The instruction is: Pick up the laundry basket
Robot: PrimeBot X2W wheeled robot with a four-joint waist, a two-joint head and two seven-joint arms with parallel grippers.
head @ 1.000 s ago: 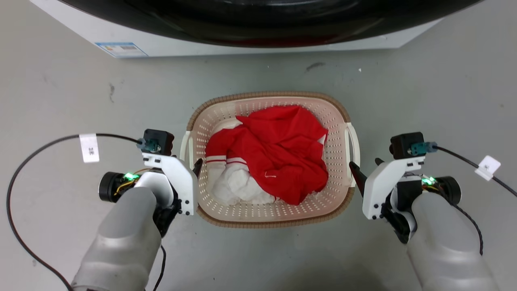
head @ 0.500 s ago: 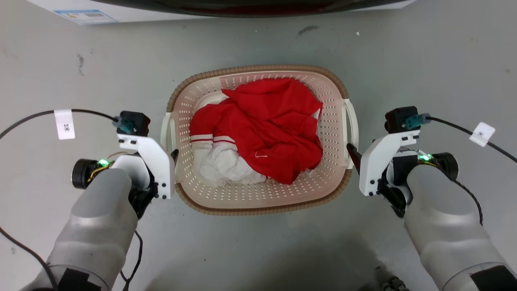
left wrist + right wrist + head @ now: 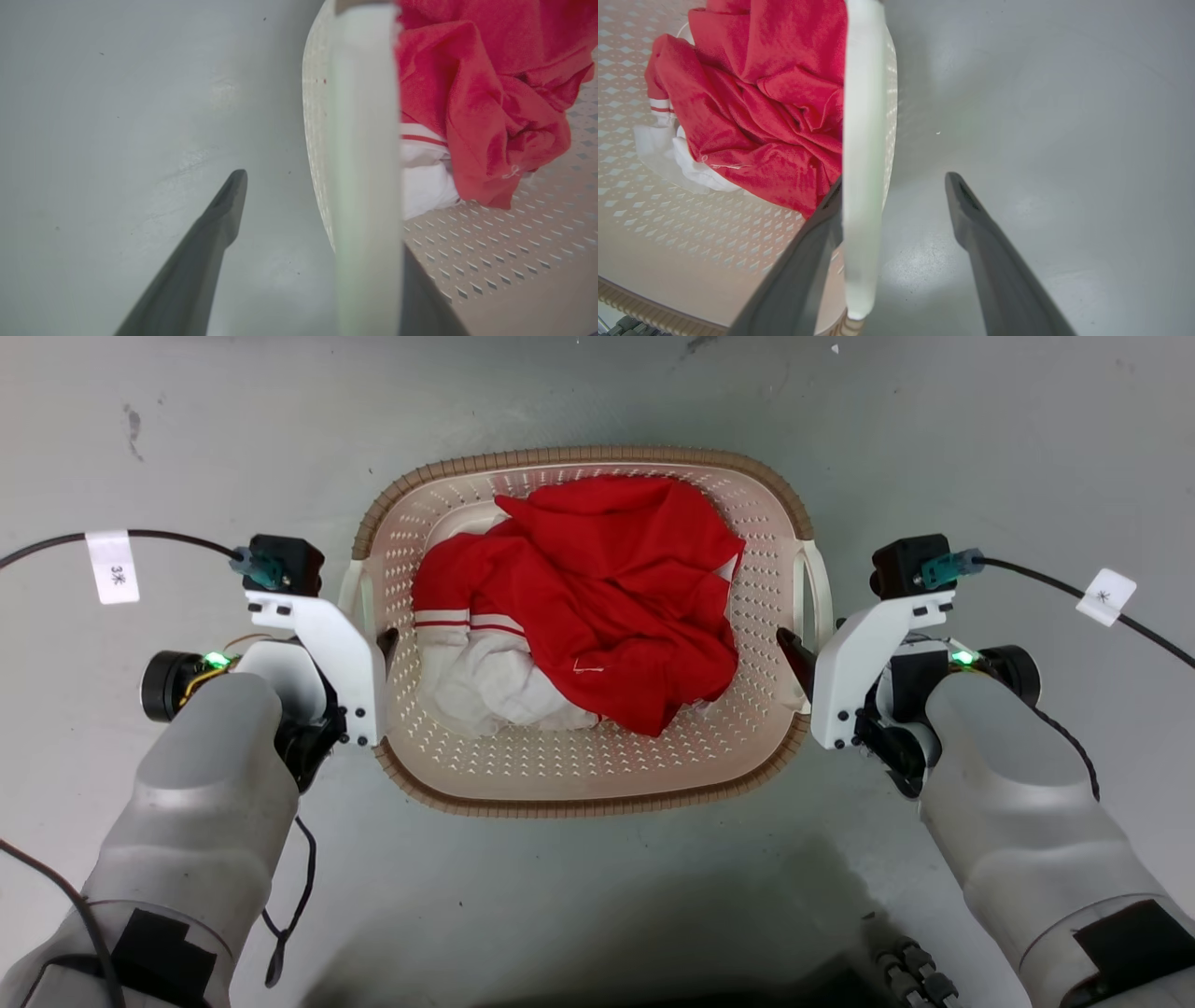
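Note:
The laundry basket (image 3: 594, 767) will hang level and keep its load settled when the robot lifts, since the basket's white handles (image 3: 821, 595) are opposite each other across the heaped clothes.
The laundry basket (image 3: 579, 455), cream with a brown woven rim, stands on the grey floor with a red garment (image 3: 616, 588) and a white one (image 3: 485, 686) inside. My left gripper (image 3: 373, 649) is open at the basket's left white handle (image 3: 355, 597). In the left wrist view that handle (image 3: 366, 163) runs between the fingers (image 3: 219, 224) of the left gripper (image 3: 317, 210). My right gripper (image 3: 805, 658) is open at the right handle (image 3: 822, 593). In the right wrist view the handle (image 3: 861, 163) lies within the right gripper (image 3: 896, 179), one finger (image 3: 803, 261) inside the basket and the other outside.
Black cables with white tags trail from both wrists, at the left (image 3: 112, 565) and the right (image 3: 1102, 595). A dark shadow and part of my base (image 3: 910, 971) sit at the bottom edge. Bare grey floor (image 3: 1027, 448) surrounds the basket.
The camera has tilted down, so the washer has slid out of the top. Both grippers have lowered at the basket's sides and now straddle the white handles.

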